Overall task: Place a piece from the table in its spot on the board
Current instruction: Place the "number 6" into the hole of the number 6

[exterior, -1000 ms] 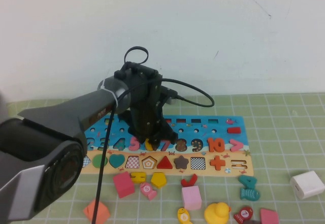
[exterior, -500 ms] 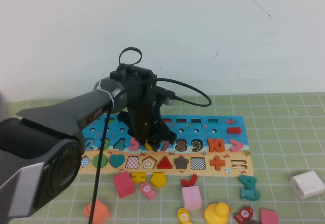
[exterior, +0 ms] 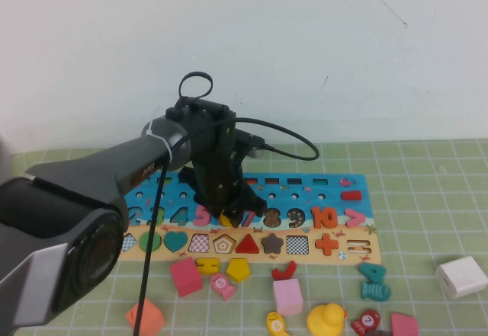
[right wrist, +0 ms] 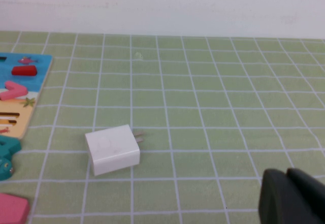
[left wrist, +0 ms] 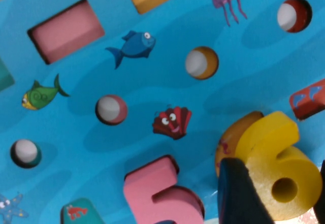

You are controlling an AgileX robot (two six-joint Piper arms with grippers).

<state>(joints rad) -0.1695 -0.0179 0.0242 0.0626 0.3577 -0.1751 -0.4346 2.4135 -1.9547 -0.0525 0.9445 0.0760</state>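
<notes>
The yellow 6 sits tilted and off its orange-brown hollow (left wrist: 234, 137), so next my left gripper releases it, shuts its fingers and nudges the yellow 6 (left wrist: 274, 158) toward the hollow.
My left gripper (exterior: 227, 212) hangs low over the blue board (exterior: 335, 187), between the pink 5 (exterior: 201, 215) and the 7. It is shut on the piece (left wrist: 277, 168), a solid yellow 6, with a dark finger (left wrist: 238, 193) on each side. The piece (exterior: 226, 219) is tilted over an orange-brown recess (left wrist: 228, 137) beside the pink 5 (left wrist: 157, 193); its lower end touches or nearly touches the board (left wrist: 167, 41). My right gripper (right wrist: 292, 198) is parked off to the right above the green mat with its fingers together and nothing in them; it is out of the high view.
Loose pieces lie in front of the board: a pink block (exterior: 185, 276), a yellow pentagon (exterior: 238, 269), a pink square (exterior: 287, 296), a yellow duck (exterior: 326, 320), a teal piece (exterior: 374, 281). A white plug cube (exterior: 460, 276) (right wrist: 112, 149) sits at the right.
The left arm has shifted slightly to the left with the yellow 6 still in its grip, then held still. Nothing on the table has moved.
</notes>
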